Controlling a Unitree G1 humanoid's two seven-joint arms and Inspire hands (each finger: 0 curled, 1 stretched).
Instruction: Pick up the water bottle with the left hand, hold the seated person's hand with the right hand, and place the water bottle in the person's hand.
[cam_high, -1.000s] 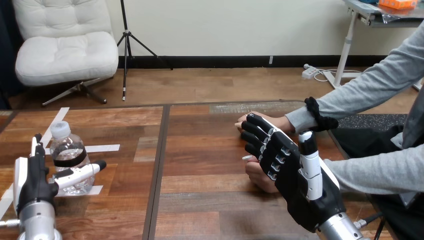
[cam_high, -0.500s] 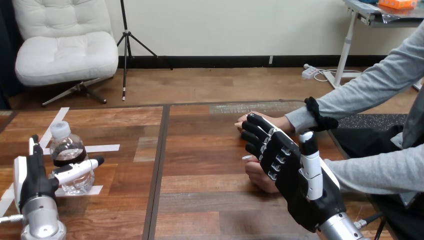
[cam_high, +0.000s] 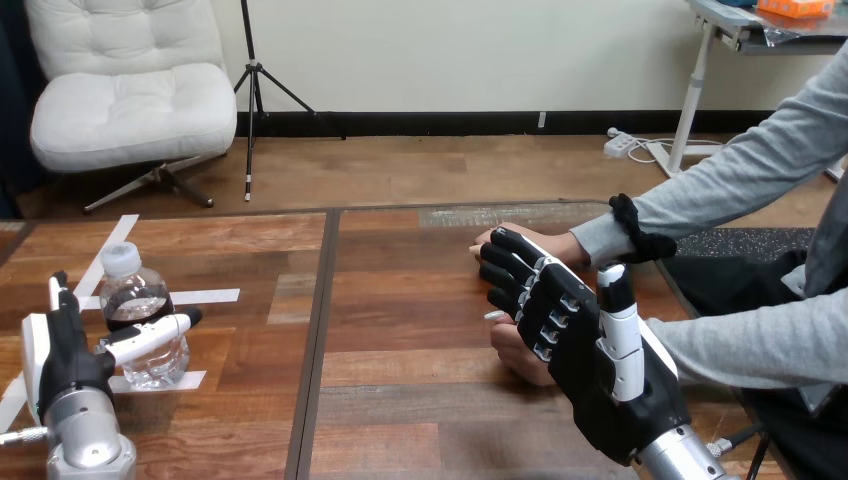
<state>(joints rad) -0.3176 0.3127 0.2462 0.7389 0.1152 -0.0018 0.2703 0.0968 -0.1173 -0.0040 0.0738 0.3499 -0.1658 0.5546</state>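
The thumb (cam_high: 150, 338) goes across the middle of the water bottle (cam_high: 143, 312), above a free base. The water bottle will tilt toward the fingers when I pick it up.
A clear water bottle (cam_high: 138, 318) with a white cap stands upright on the wooden table (cam_high: 400, 300) at the left. My left hand (cam_high: 62, 352) is open beside it, with its straight fingers on the bottle's left and the thumb reaching across its front. At the right, my right hand (cam_high: 600, 375) shows its palm to the camera. The person's hand (cam_high: 512, 352) peeks out from under it, resting on the table. The person's other hand (cam_high: 522, 236) rests loosely curled on the table, nearer the front.
White tape strips (cam_high: 205, 296) are stuck on the table around the bottle. A dark seam (cam_high: 318, 330) runs down the table between the two hands. The person's grey-sleeved arms (cam_high: 740, 345) come in from the right edge.
My left hand has slid slightly left and down beside the bottle, which still stands. My right hand and the person's hands have barely moved.
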